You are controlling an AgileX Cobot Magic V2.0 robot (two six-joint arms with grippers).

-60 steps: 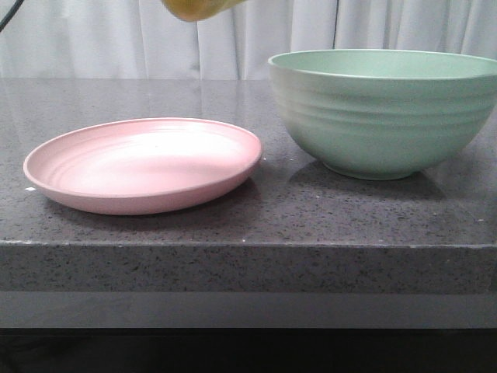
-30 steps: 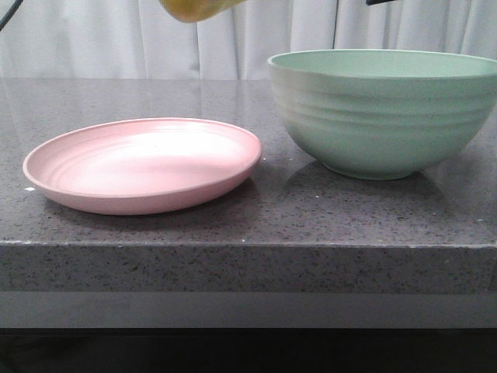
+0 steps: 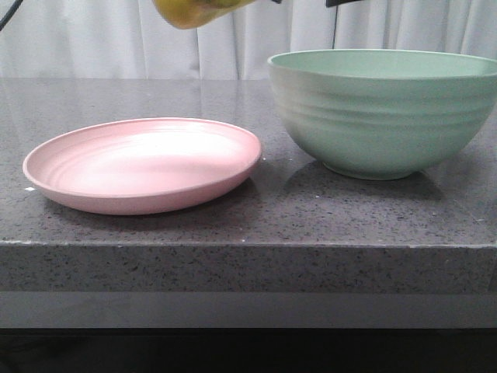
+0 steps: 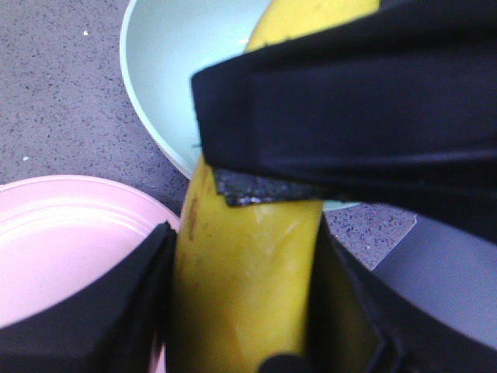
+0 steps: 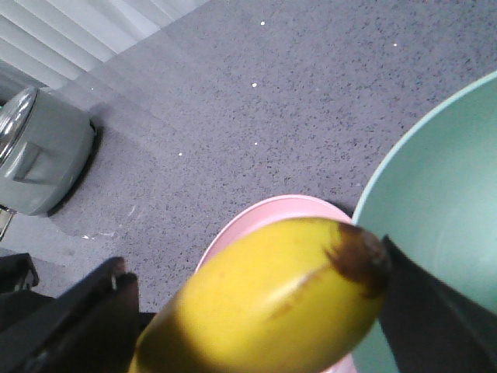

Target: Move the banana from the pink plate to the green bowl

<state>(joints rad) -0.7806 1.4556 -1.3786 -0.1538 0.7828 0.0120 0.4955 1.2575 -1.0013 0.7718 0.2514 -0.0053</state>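
I can see the banana inside both grippers' fingers [image 4: 242,252], so my right gripper should close and my left gripper should open before the banana goes over the green bowl [image 3: 380,66].
My left gripper [image 4: 242,307] is shut on the yellow banana [image 4: 248,280] and holds it high in the air, above the gap between plate and bowl. In the front view only the banana's end [image 3: 192,11] shows at the top edge. My right gripper [image 5: 252,311] straddles the banana's brown-tipped end [image 5: 272,299], fingers spread, with a gap on one side. It crosses the left wrist view as a black bar [image 4: 349,116]. The pink plate [image 3: 144,163] is empty at the left. The green bowl [image 3: 384,113] stands at the right.
The dark speckled table ends in a front edge [image 3: 248,245] close to plate and bowl. A white curtain [image 3: 93,39] hangs behind. A grey metal pot [image 5: 39,155] stands on the table in the right wrist view.
A dark part of my right gripper has come in at the top of the front view and moved left toward the banana. The banana's end has shifted slightly left and lower.
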